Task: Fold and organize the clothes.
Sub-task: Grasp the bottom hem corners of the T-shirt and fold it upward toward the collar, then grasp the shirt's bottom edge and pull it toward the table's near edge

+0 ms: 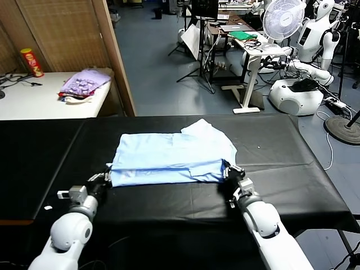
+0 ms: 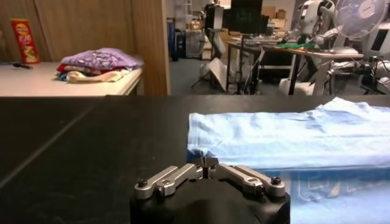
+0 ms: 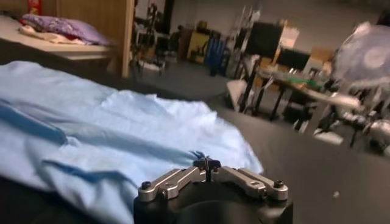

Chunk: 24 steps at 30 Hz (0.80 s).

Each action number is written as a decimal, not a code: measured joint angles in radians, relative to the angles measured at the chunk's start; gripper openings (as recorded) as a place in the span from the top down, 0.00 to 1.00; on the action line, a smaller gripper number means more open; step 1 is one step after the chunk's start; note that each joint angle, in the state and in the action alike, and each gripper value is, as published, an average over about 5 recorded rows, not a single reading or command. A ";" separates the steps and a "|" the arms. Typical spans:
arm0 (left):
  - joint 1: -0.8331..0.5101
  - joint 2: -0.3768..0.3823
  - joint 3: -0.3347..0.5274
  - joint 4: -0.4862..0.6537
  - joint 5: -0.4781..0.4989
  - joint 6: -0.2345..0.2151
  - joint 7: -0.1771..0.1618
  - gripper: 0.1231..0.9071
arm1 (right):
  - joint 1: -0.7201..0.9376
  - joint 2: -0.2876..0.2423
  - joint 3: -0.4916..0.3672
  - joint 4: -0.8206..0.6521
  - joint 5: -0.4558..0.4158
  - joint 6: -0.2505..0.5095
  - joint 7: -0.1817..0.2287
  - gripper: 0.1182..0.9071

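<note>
The T-shirt's sleeve [image 1: 201, 128] is sticking out at the T-shirt's far edge, so my left gripper and my right gripper should first pull the T-shirt nearer and then fold it from its far corners [image 1: 123, 136].
The pale blue T-shirt [image 1: 174, 154] lies folded into a wide band on the black table [image 1: 292, 169], with one sleeve sticking out at the far right. My left gripper [image 1: 107, 174] sits at its near left corner, low on the table. In the left wrist view the left gripper [image 2: 205, 163] has its fingertips pressed together on the corner of the T-shirt [image 2: 274, 137]. My right gripper [image 1: 228, 169] is at the near right corner. In the right wrist view the right gripper [image 3: 207, 162] is shut, with a small tuft of the T-shirt [image 3: 122, 131] pinched at the tips.
A purple patterned cloth pile [image 1: 84, 83] lies on a white side table [image 1: 34, 98] at the back left, beside a red can [image 1: 32, 62]. A wooden partition [image 1: 115, 56] stands behind the black table. A fan [image 1: 283, 19] and a white robot [image 1: 306, 62] stand far right.
</note>
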 joint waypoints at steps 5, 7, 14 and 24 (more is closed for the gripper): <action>0.043 0.014 -0.016 -0.036 -0.043 0.016 0.002 0.17 | -0.045 0.009 0.026 0.013 0.032 -0.001 0.011 0.17; 0.061 0.017 -0.018 -0.050 -0.071 0.024 0.002 0.15 | -0.050 0.015 0.033 0.011 0.047 -0.002 0.016 0.21; 0.086 0.022 -0.019 -0.053 -0.119 0.043 0.015 0.17 | -0.045 0.037 0.035 -0.022 0.062 0.002 0.010 0.46; 0.090 0.021 -0.019 -0.022 -0.130 0.043 0.019 0.79 | -0.049 0.039 0.022 -0.009 0.104 -0.027 0.070 0.99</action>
